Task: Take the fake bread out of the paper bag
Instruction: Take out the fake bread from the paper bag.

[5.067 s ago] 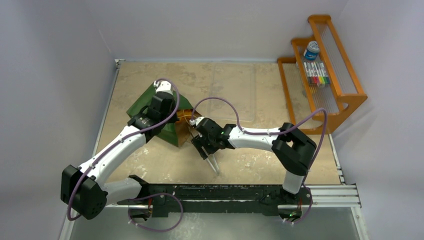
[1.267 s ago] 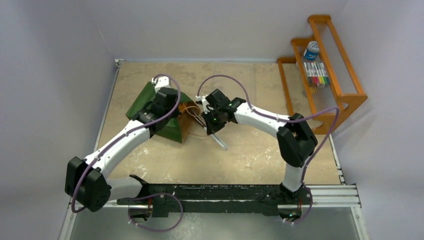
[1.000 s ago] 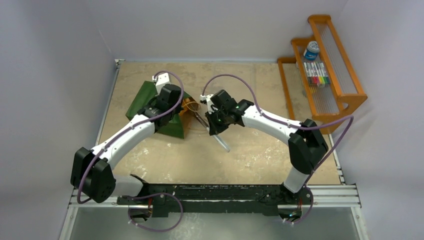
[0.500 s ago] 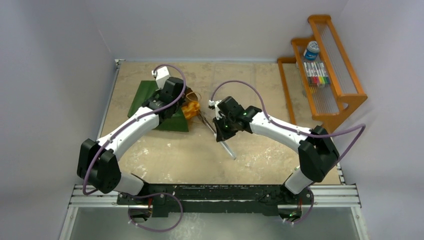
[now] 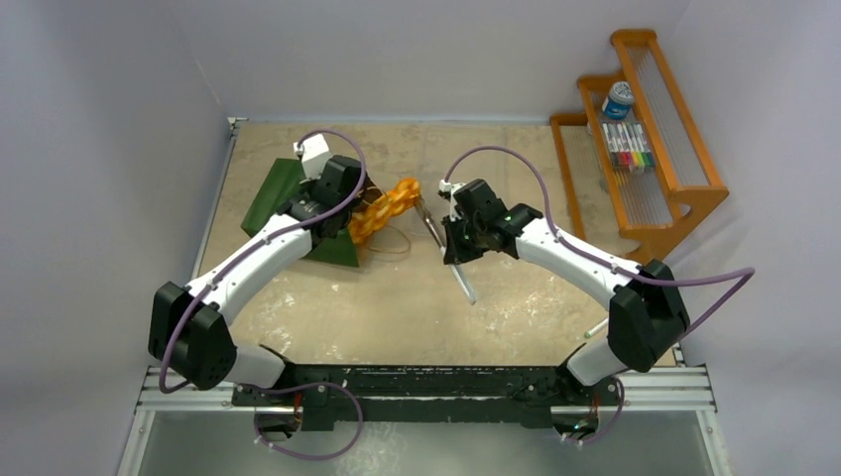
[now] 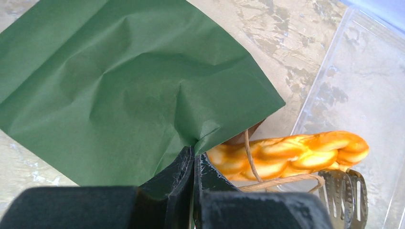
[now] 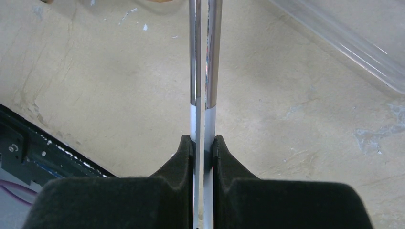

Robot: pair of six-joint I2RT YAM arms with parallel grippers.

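My right gripper keeps pulling the fake bread out of the held bag and lets go of it at the clear tray, because the tongs are shut on the fake bread's outer end.
The dark green paper bag lies on its side at the table's left, its creased top filling the left wrist view. My left gripper is shut on the bag's mouth edge. A glossy orange braided fake bread sticks out of the mouth, a brown cord handle across it. My right gripper is shut on the metal tongs. Their toothed tips sit at the bread's outer end. Whether they pinch it I cannot tell.
A clear plastic tray lies on the tabletop beyond the bread. A wooden rack with markers and a small jar stands at the right rear. Walls close the table at the back and left.
My right arm has swung right with the tongs, and the braided bread has slid out of the bag mouth after them. The left gripper stays on the bag, which has shifted back-left.
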